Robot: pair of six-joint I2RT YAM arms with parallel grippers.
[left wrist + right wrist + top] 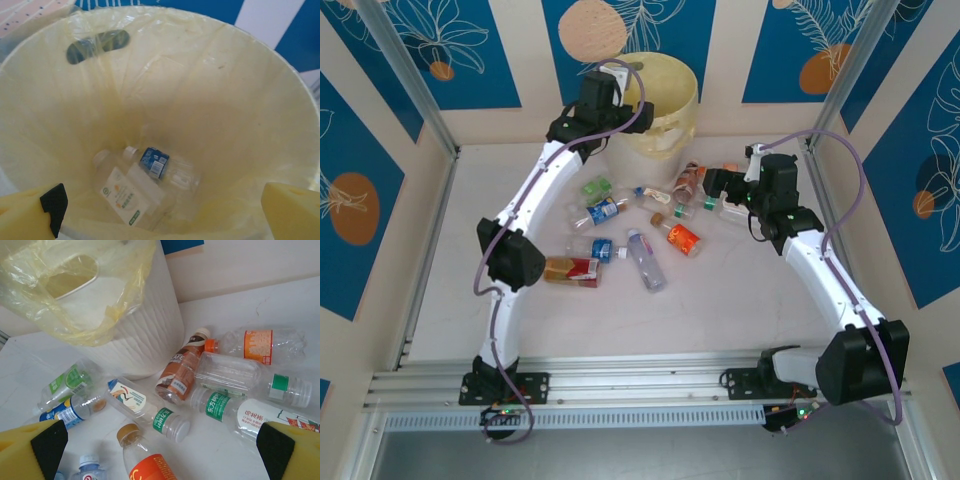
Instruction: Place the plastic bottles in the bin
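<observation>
My right gripper should keep going down through the clear space (212, 440) along the near side of the white-labelled, green-banded bottle and close just below its green band (233, 411).
The pale yellow bin (670, 112), lined with a thin plastic bag, stands at the back of the table. My left gripper (603, 93) hangs over its mouth, open and empty (160, 217). Down on the bin's floor (225, 100) lie a white-labelled bottle (125, 196) and a blue-labelled bottle (155, 162). Several plastic bottles (645, 260) are scattered on the table in front of the bin. My right gripper (718, 183) hovers open (160, 450) above the right-hand cluster, over a green-banded bottle (150, 410) and beside a brown bottle (180, 371).
The bin's ribbed wall (140, 335) rises just behind the right-hand cluster, with the bag (75, 295) draped over its rim. Low walls and metal posts (415, 90) enclose the table. A red-labelled bottle (572, 270) lies close to the left arm's elbow (512, 258).
</observation>
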